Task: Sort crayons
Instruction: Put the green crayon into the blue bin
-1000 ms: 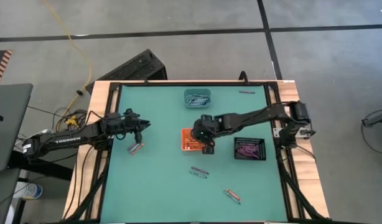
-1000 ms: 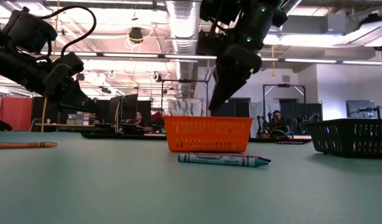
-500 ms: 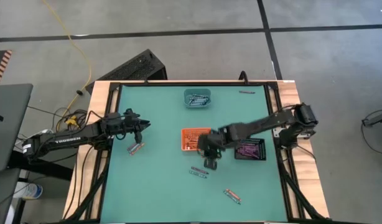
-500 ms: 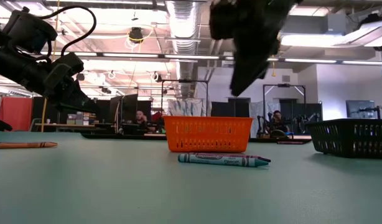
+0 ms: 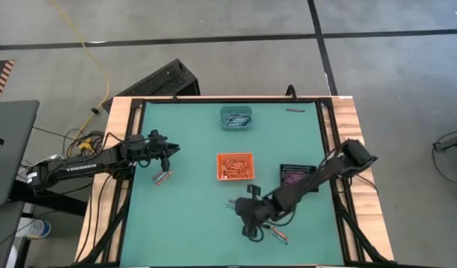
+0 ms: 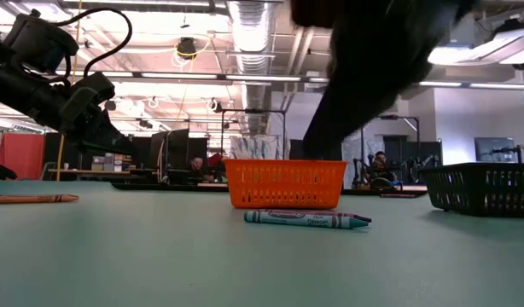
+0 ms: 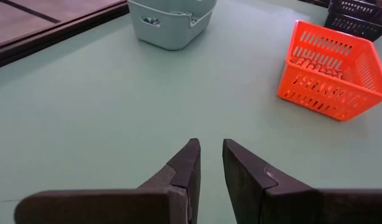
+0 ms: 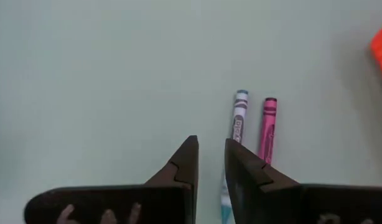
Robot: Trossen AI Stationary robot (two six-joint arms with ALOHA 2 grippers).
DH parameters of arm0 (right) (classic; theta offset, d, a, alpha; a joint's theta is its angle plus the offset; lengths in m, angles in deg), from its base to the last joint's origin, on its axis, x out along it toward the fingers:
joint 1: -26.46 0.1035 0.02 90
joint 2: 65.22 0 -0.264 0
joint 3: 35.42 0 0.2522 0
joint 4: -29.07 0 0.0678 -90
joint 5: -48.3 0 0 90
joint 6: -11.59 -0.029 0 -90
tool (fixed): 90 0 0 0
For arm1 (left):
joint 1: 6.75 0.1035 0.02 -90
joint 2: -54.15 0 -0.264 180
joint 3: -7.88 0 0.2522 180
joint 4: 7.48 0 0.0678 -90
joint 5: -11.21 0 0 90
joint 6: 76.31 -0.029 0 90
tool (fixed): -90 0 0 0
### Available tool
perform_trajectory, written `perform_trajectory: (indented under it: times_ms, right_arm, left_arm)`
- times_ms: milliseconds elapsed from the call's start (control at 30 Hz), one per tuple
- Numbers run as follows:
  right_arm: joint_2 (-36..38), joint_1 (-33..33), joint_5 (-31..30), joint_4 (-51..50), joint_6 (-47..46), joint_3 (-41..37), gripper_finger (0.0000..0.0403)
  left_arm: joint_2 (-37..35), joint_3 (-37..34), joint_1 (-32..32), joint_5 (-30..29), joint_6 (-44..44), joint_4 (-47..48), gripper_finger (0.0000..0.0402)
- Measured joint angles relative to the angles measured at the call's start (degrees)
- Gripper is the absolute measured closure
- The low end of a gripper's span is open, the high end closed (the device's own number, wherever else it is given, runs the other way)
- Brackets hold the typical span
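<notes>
One of my right gripper's fingers hangs over the blue-grey crayon [image 8: 238, 121] next to the pink crayon, so next I move across and straddle the blue-grey crayon alone [image 6: 300, 219] before I close.
My right gripper [image 5: 248, 227] [image 8: 211, 149] hangs low over the green mat near its near edge, fingers a little apart with nothing between them. Just beside it a blue-grey crayon [image 8: 239, 118] and a pink crayon [image 8: 267, 127] lie flat side by side; the arm partly covers them [image 5: 232, 202] from above. Another pair of crayons [image 5: 277, 234] lies close by, nearer the near edge. At the table's left my left gripper [image 5: 169, 151] [image 7: 211, 149] waits above the mat, narrowly open and empty, with two more crayons [image 5: 163, 177] lying below it.
An orange tray [image 5: 235, 166] with crayons stands mid-table, a teal tray [image 5: 237, 117] at the far edge, and a black tray [image 5: 299, 177] on the right, partly under my right arm. One crayon [image 5: 294, 110] lies by the far edge. A raised black frame [image 5: 136, 149] borders the mat.
My right gripper has swung from above the orange tray toward the table's near edge, sinking lower and rolling about its own line. It now hangs beside the blue-grey and pink crayon pair. No crayon has moved.
</notes>
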Motion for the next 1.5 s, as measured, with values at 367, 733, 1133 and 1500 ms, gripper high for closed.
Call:
perform_trajectory:
  times_ms: [367,733,1133,1500]
  right_arm:
    - [-5.21,-0.1,-6.64,4.09,-3.8,0.0,0.0333]
    - [-7.08,0.72,-8.67,4.25,-6.38,-0.02,0.0333]
    - [-9.92,0.71,-7.58,4.3,-5.55,0.22,0.0384]
    - [4.76,-0.96,-1.85,4.68,4.22,0.02,0.0399]
  left_arm:
    - [0.0,0.0,0.02,0.01,0.0,0.01,0.0346]
    - [0.0,0.02,0.02,0.0,0.0,0.02,0.0346]
    - [0.0,0.0,0.02,0.0,0.0,0.0,0.0346]
    - [0.0,0.0,0.02,0.0,-0.02,-0.01,0.0346]
